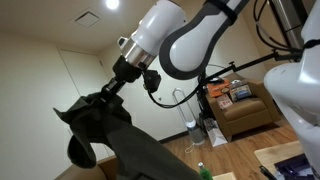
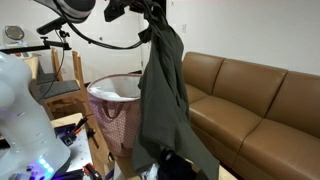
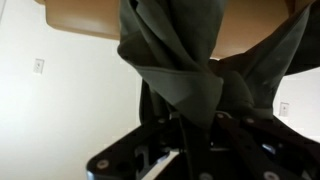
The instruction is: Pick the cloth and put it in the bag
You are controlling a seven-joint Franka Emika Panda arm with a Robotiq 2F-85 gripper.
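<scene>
The cloth (image 2: 166, 95) dangles beyond the bag on the sofa's side, so I should bring my gripper back over the bag's open top (image 2: 115, 88) before lowering the cloth's bunched end in.
A dark grey-green cloth (image 2: 160, 90) hangs in long folds, lifted high above the floor. My gripper (image 2: 148, 14) is shut on its top, bunched end. In an exterior view the cloth (image 1: 115, 135) drapes down from the gripper (image 1: 103, 93). In the wrist view the pinched cloth (image 3: 180, 50) fills the middle, and the gripper (image 3: 190, 128) is plainly visible below it. The bag (image 2: 112, 108), a pink and white bag with an open top, stands just beside the hanging cloth, lower down.
A brown leather sofa (image 2: 250, 100) stands behind the cloth. A brown armchair (image 1: 245, 112) with items (image 1: 222, 92) on it stands at the far wall. White robot housings (image 2: 20, 110) sit close to the bag.
</scene>
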